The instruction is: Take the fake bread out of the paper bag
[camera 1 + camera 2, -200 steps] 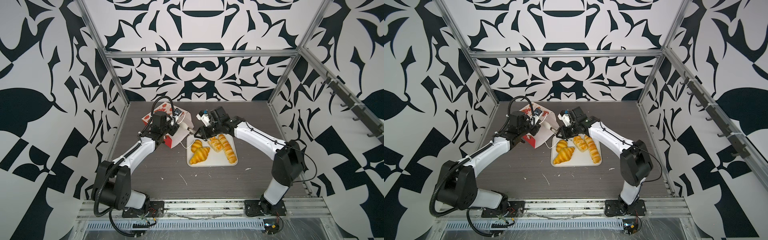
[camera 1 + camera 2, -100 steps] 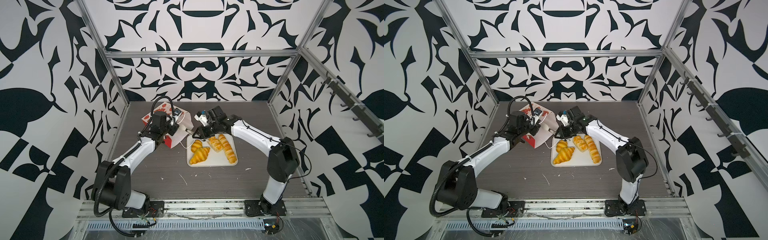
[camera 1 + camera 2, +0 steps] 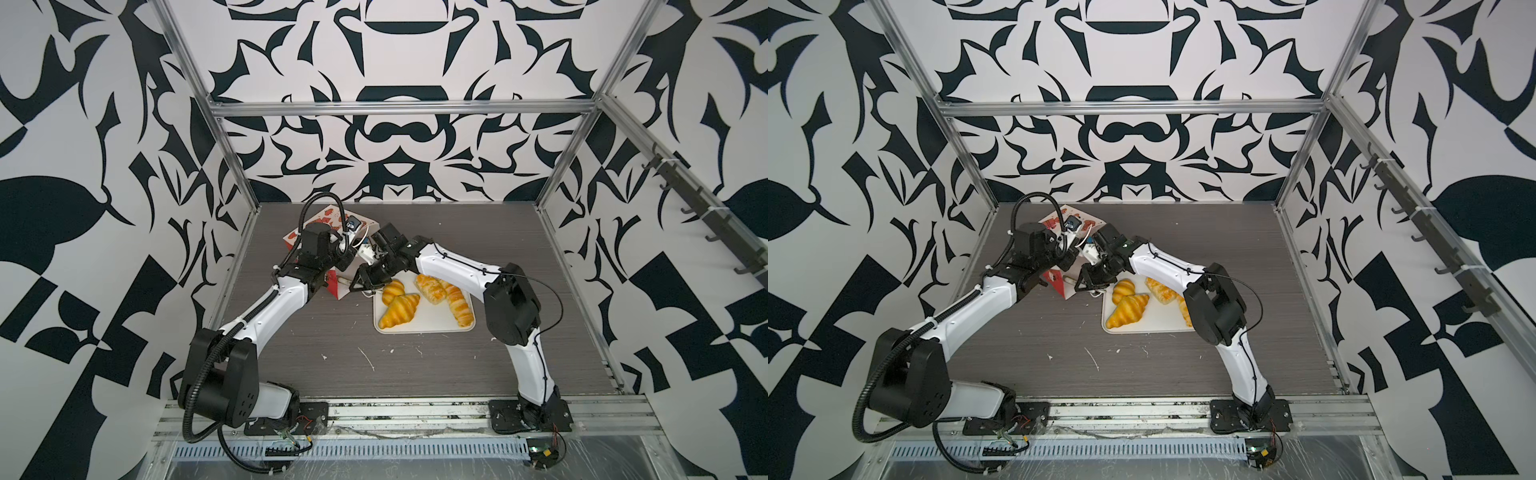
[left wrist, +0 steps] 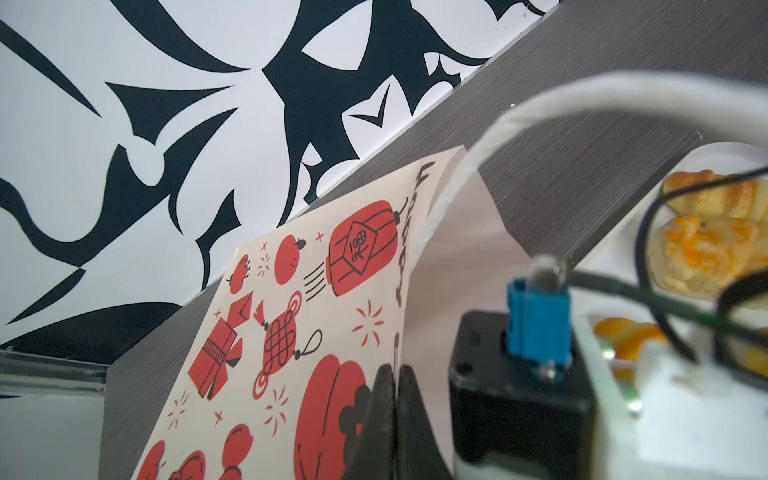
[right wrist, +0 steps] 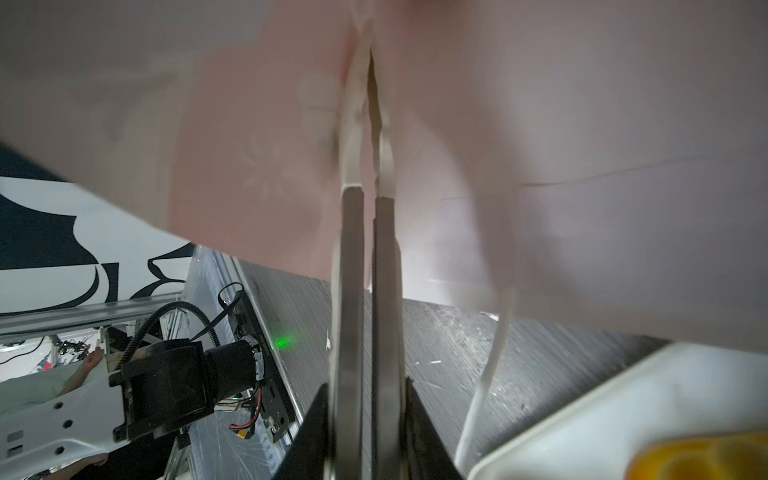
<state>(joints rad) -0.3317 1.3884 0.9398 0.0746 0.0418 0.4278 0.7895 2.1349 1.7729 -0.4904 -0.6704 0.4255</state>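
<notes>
The paper bag's sides (image 5: 296, 120) close in around the ends of the tongs and hide the bread, so my left gripper should raise the paper bag's rim (image 4: 401, 308) before my right gripper goes in deeper.
The paper bag (image 3: 328, 218) (image 3: 1059, 218) lies tipped at the back left, its mouth turned toward the tray. My left gripper (image 4: 397, 370) (image 3: 343, 259) is shut on the bag's printed wall (image 4: 291, 332) at the rim. My right gripper (image 5: 368, 386) (image 3: 365, 278) is shut on metal tongs (image 5: 349, 291), whose white tips reach into the bag's pale inside (image 5: 582, 166). I cannot tell whether anything sits between the tips. Several pieces of fake bread lie on the tray: two croissants (image 3: 401, 311) (image 3: 1127, 311), a braided piece (image 3: 430, 286) and a long loaf (image 3: 459, 305).
The white tray (image 3: 424, 328) (image 3: 1154, 328) sits mid-table just right of the bag. A white string handle (image 5: 486, 365) hangs from the bag to the table. The cage posts and patterned walls close in the back and sides. White specks dot the dark tabletop (image 3: 370, 361).
My right gripper has moved left and a little nearer, bringing the tongs into the bag's mouth. The left gripper and the bag have stayed put.
</notes>
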